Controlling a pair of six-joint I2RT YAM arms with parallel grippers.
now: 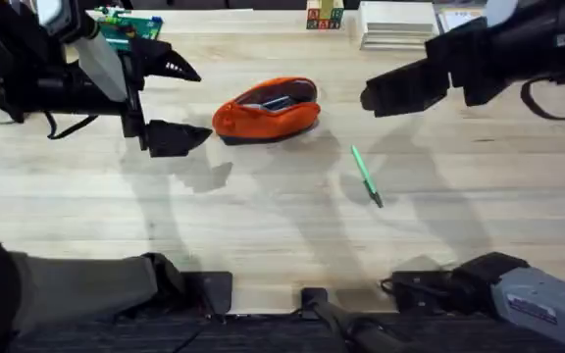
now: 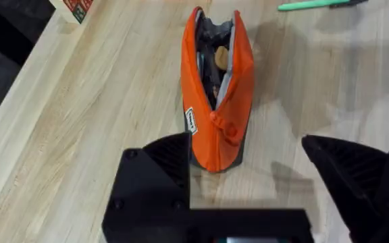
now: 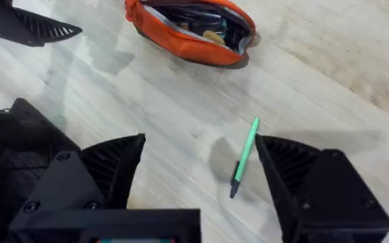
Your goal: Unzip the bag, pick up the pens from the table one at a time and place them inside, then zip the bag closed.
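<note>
The green pen (image 1: 366, 176) is shorter than the orange bag's opening (image 1: 281, 96), so I expect it to lie lengthwise inside when the robot puts it there.
The orange bag (image 1: 266, 108) lies on the table (image 1: 263, 235), its zipper open and dark contents showing inside (image 2: 216, 61) (image 3: 194, 27). A slim green pen (image 1: 366, 176) with a dark tip lies on the wood to the right of and nearer than the bag (image 3: 245, 155) (image 2: 313, 5). My left gripper (image 1: 182, 103) hangs open just left of the bag, nothing between its black fingers (image 2: 245, 175). My right gripper (image 1: 400, 90) hovers open to the right of the bag, above and beyond the pen, the pen lying between its fingers in the right wrist view (image 3: 201, 169).
A green box (image 1: 126, 27) sits at the back left, coloured blocks (image 1: 324, 15) and a stack of white papers (image 1: 398, 25) at the back. Cables and arm bases (image 1: 439, 289) line the near edge. Bare wood spreads in front of the bag.
</note>
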